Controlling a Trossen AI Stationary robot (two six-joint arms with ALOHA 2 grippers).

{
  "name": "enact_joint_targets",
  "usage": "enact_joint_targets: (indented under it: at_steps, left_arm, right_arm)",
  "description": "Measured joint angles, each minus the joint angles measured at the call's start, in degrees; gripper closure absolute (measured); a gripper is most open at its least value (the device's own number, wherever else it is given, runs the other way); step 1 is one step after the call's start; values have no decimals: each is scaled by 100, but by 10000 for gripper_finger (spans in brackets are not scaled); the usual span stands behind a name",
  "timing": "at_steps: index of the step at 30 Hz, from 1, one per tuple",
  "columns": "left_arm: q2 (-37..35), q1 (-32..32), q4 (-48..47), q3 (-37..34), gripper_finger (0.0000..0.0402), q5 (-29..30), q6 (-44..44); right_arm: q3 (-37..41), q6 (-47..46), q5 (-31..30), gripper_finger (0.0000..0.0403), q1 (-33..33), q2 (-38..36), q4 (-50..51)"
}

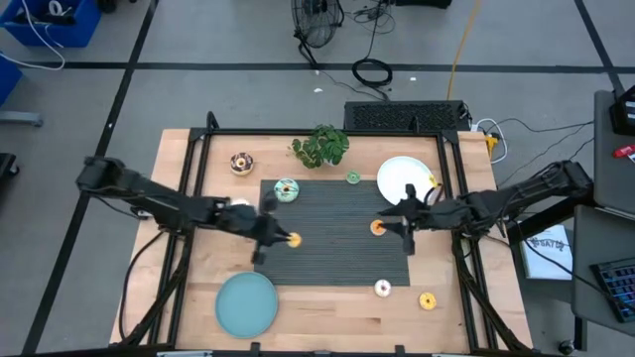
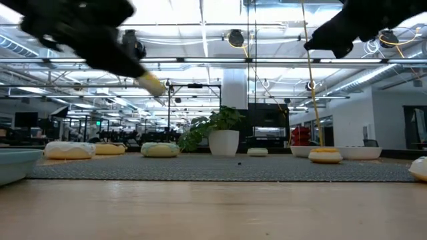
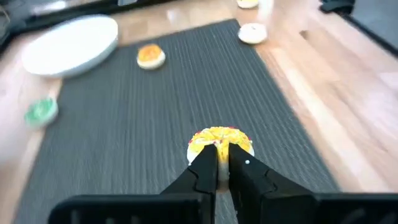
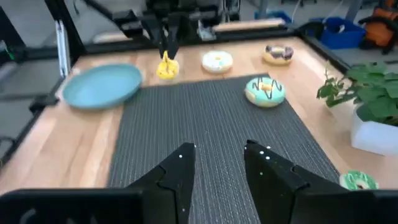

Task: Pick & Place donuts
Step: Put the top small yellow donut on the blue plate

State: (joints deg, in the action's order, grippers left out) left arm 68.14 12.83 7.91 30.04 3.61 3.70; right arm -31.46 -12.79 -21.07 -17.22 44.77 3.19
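My left gripper should keep going toward the teal plate (image 1: 246, 304) and let go there, because the yellow donut (image 1: 295, 240) is pinched clear of the mat and the plate is empty.
My left gripper (image 1: 286, 238) hovers over the dark mat's near-left part, shut on a yellow donut (image 3: 221, 140) with red sprinkles. My right gripper (image 1: 391, 226) is open above the mat's right edge, beside an orange donut (image 1: 378, 227) lying flat on the mat; its fingers (image 4: 180, 167) touch nothing. Other donuts lie flat: teal (image 1: 287, 189) on the mat, green (image 1: 353, 178), brown (image 1: 241, 163), a white one (image 1: 383, 288) and a yellow one (image 1: 428, 300) on the wood near the near edge. My left gripper pinches the yellow donut's ring (image 3: 219, 144) between its two fingers, which come slanting down from the table's left. The donut is held at the fingertips (image 4: 166, 67) with its iced side up, lifted clear of the mat (image 2: 152, 85).
A teal plate (image 1: 247, 303) sits at the near left, a white plate (image 1: 405, 178) at the far right. A potted plant (image 1: 319, 146) stands at the far edge of the mat (image 1: 337, 248). Black frame posts run along both table sides.
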Motion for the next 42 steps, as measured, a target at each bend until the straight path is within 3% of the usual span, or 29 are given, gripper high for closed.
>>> enact_joint_targets:
  at_steps: [4,8,13,18,23,30,42]
  left_arm:
    - [-709,646,-1125,-214,383,-75,-802]
    - [-926,1570,-1644,-194,393,-109,-1701]
    - [-740,2769,-1867,-201,374,347,-2611]
    - [-282,3471,-1793,-193,387,958,-3158]
    - [303,3659,-1856,-194,387,1303,-3337]
    - [904,3543,-1794,-188,312,1568,-3881]
    - [851,3518,-1850,-188,202,1443,-4276]
  right_arm:
    - [543,22,7,277,37,-400,-701]
    - [950,223,-7,277,40,-610,-1363]
    - [1267,418,-8,277,38,-700,-2007]
    - [1386,497,-59,277,40,-701,-2281]
    - [1388,473,-153,277,38,-638,-2415]
    - [1386,457,-145,277,38,-608,-2489]
    - [1386,452,-140,277,38,-606,-2434]
